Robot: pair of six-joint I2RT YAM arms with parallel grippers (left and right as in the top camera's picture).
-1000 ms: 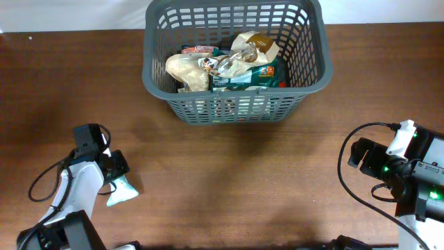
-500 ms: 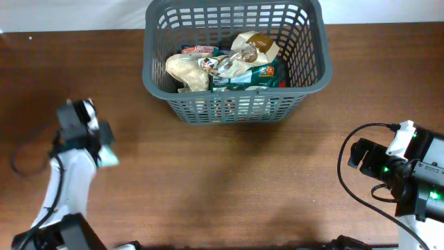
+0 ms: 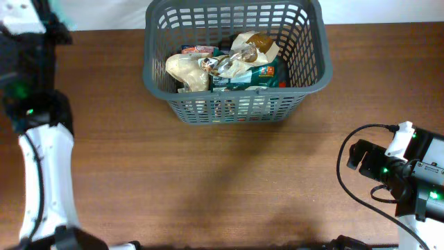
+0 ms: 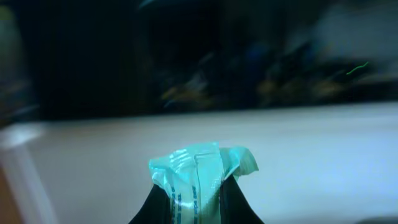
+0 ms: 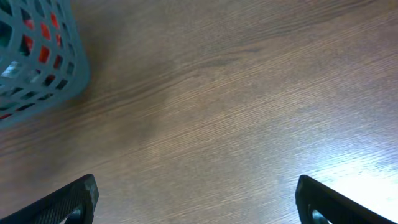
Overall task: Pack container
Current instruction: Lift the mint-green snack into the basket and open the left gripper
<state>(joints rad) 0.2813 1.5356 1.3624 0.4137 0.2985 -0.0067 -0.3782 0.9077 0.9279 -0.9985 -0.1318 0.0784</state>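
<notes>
My left gripper should go on over the basket's rim and let go beside the beige packet (image 3: 187, 71), because the teal snack packet is high up and the basket's opening (image 3: 234, 47) is open.
The container, a dark grey lattice basket (image 3: 236, 107), stands at the back middle of the table and holds several snack packets, among them a beige one (image 3: 187, 69) and a green one (image 3: 251, 75). My left gripper (image 4: 196, 202) is shut on a teal snack packet (image 4: 200, 171) and holds it high in the air. In the overhead view the left arm (image 3: 31, 62) is raised at the far left corner, well left of the basket. My right gripper (image 5: 196, 199) is open and empty over bare wood, at the right front (image 3: 378, 167). The basket's corner shows in the right wrist view (image 5: 37, 62).
The wooden table (image 3: 229, 180) runs wide in front of the basket. A white surface (image 3: 388, 10) lies behind the table's far edge. Cables loop by the right arm (image 3: 347, 173).
My left gripper has lifted the teal packet off the table at the front left and swung it up and back to the far left corner. The right arm has not moved.
</notes>
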